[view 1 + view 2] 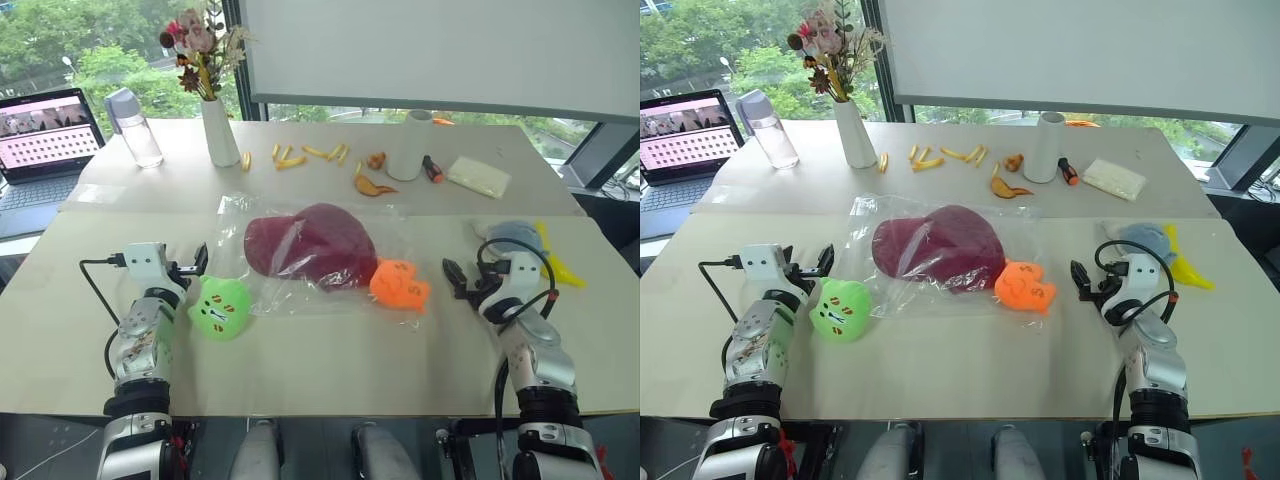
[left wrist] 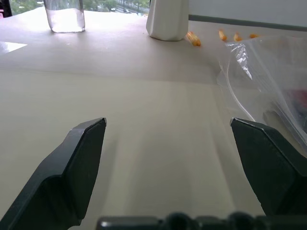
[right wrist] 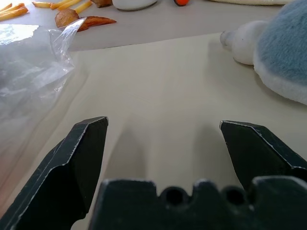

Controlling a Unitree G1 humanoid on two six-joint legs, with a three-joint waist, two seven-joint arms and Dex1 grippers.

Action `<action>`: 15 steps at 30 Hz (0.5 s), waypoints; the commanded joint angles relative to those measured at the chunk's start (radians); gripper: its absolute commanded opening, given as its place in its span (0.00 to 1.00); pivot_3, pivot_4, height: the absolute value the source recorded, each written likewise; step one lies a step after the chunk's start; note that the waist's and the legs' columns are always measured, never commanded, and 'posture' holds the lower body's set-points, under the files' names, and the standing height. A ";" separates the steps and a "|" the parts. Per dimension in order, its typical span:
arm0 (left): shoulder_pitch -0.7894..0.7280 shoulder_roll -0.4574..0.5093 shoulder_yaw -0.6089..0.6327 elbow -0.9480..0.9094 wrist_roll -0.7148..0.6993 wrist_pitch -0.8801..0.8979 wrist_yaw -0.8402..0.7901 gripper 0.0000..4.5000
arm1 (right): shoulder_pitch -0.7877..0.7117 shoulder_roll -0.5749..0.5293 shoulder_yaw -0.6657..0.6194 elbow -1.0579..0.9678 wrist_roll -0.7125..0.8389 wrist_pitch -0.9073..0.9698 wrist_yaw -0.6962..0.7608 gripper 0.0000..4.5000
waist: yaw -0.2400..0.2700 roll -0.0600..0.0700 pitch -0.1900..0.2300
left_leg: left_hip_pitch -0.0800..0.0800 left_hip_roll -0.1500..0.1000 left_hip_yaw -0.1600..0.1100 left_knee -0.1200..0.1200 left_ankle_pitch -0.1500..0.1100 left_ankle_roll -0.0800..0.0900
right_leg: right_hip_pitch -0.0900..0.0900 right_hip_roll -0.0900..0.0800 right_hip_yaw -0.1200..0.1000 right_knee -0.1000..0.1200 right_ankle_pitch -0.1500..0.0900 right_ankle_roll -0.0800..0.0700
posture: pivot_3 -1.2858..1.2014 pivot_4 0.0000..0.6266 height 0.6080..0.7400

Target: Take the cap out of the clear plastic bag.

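The orange toy is lying over the bag's glossy edge, so the toy will come free and the bag will stay in place when I lift the toy.
The maroon cap lies inside the clear plastic bag, flat on the middle of the table. My left gripper hovers open to the left of the bag, beside a green toy. Its black fingers stand wide apart with bare table between them, and the bag's edge shows off to one side. My right gripper is open to the right of the bag, past an orange toy. In the right wrist view, nothing sits between its fingers, and the bag's corner shows alongside.
A white vase of flowers, a water bottle, a white cup, scattered yellow fries, a pale packet and a laptop stand at the back. A blue-and-white plush and a yellow piece lie near my right gripper.
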State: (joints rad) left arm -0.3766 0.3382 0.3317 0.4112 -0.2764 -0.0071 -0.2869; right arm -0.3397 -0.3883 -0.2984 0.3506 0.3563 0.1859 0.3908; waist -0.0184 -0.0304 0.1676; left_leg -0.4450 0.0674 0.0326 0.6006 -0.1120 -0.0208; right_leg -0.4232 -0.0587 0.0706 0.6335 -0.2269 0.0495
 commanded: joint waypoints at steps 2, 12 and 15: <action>-0.084 0.176 0.001 -0.114 -0.070 0.088 -0.197 0.99 | -0.111 -0.083 -0.015 -0.019 -0.003 -0.029 0.052 1.00 | -0.005 -0.002 0.002 | 0.000 0.000 0.000 0.000 0.000 0.000 | 0.000 0.000 0.000 0.000 0.000 0.000 | 0.52 0.24 0.92; -0.117 0.527 -0.185 -0.415 -0.214 0.450 -0.663 0.99 | -0.216 -0.274 0.145 -0.255 0.049 0.159 0.361 1.00 | -0.023 0.003 -0.002 | 0.001 0.000 0.001 0.002 -0.007 0.003 | 0.002 -0.001 0.000 -0.002 -0.002 -0.002 | 0.52 0.24 0.92; -0.098 0.572 -0.198 -0.483 -0.259 0.516 -0.750 0.99 | -0.198 -0.329 0.181 -0.385 0.095 0.267 0.444 1.00 | -0.023 0.001 0.000 | -0.005 0.001 0.000 0.003 -0.007 0.003 | -0.004 0.001 -0.001 0.000 -0.002 -0.004 | 0.52 0.24 0.92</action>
State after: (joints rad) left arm -0.4552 0.8631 0.1064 0.0010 -0.5022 0.4925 -0.9884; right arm -0.5280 -0.6845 -0.1133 0.0647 0.4149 0.4083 0.7894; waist -0.0409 -0.0296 0.1675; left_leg -0.4537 0.0689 0.0320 0.6051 -0.1190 -0.0178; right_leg -0.4304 -0.0578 0.0699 0.6352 -0.2287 0.0450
